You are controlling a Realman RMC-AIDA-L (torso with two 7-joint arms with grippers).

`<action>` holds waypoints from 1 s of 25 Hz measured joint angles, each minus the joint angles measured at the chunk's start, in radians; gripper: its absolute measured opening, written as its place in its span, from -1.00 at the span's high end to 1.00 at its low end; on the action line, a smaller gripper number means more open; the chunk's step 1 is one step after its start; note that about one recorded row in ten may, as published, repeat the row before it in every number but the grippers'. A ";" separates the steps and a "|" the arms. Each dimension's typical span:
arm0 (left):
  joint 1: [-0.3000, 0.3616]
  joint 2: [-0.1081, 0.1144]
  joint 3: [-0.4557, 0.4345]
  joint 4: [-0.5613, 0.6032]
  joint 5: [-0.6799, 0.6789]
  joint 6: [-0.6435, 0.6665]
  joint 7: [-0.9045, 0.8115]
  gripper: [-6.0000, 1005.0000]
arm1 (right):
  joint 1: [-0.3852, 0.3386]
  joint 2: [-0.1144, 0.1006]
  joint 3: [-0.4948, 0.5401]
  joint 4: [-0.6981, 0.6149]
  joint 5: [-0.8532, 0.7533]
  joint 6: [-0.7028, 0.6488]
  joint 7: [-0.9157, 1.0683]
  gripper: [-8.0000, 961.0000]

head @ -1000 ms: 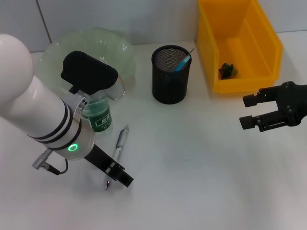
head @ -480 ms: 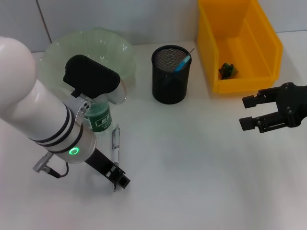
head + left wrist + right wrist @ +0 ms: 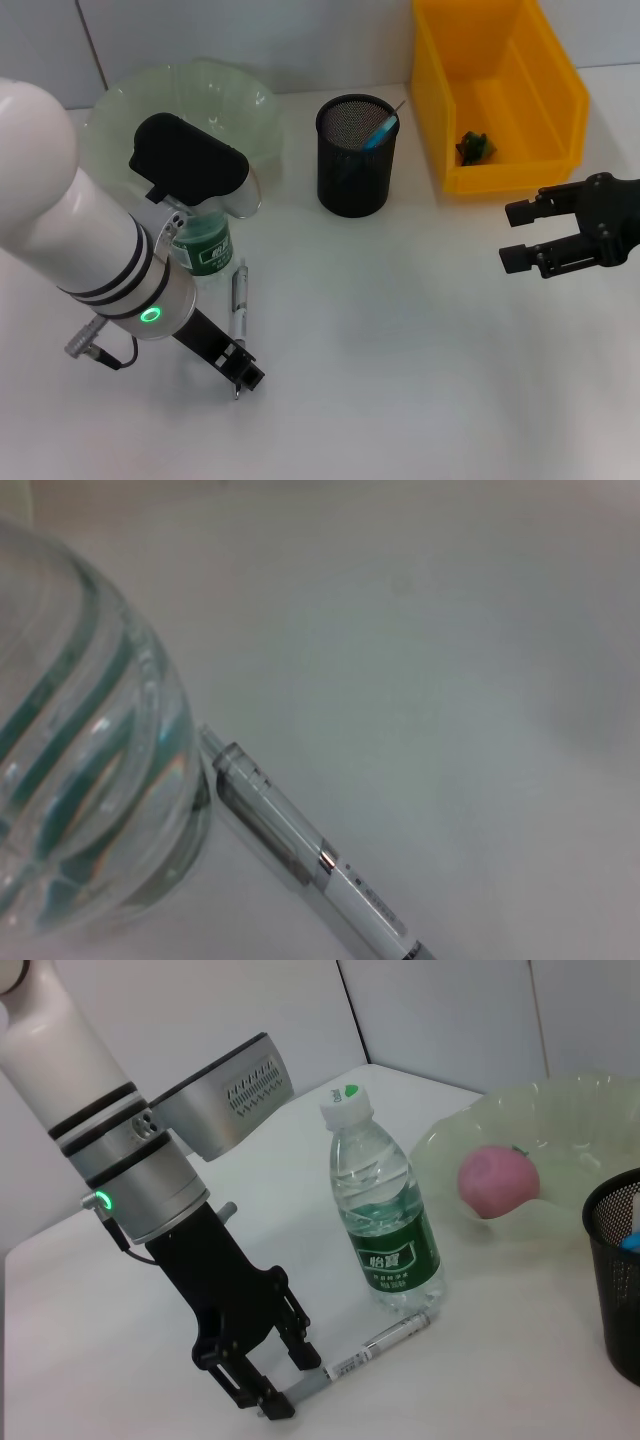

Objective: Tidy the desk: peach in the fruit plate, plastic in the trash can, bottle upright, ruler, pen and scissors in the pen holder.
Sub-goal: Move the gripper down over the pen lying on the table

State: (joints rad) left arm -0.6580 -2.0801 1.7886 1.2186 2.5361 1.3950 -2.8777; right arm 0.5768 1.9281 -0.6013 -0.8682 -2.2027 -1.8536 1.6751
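The pen lies at a slant across my left gripper, and the pen's clip end is against the bottle. I should swing the pen clear and grip the pen's body straight before I lift it.
The white pen lies on the table beside the upright bottle, seen close in the left wrist view as pen and bottle. My left gripper is down at the pen's tip end, open, its fingers on either side of the pen. The peach sits in the green fruit plate. Green plastic lies in the yellow trash can. The black pen holder holds a blue item; ruler and scissors are not recognisable. My right gripper hovers open at the right.
The bottle stands between the plate and my left gripper. The pen holder is behind the pen, to its right. Bare white table lies between the two arms.
The pen has swung so its top end now points toward the bottle, lying closer to it. My left gripper shifted slightly left at the pen's tip end. The right arm is still.
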 joint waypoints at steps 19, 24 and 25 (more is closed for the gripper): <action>-0.004 0.001 0.008 0.010 0.032 0.005 0.001 0.50 | -0.001 0.000 0.000 -0.007 0.002 -0.002 0.019 -0.66; 0.007 0.004 -0.004 0.047 0.032 0.007 0.002 0.46 | -0.002 0.000 0.000 -0.009 0.002 -0.004 0.019 -0.66; 0.010 0.004 -0.009 0.053 0.032 0.007 0.002 0.45 | -0.002 0.000 0.000 -0.009 0.002 -0.004 0.019 -0.66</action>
State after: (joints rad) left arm -0.6480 -2.0757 1.7793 1.2715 2.5679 1.4020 -2.8758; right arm 0.5743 1.9280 -0.6014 -0.8773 -2.2011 -1.8578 1.6943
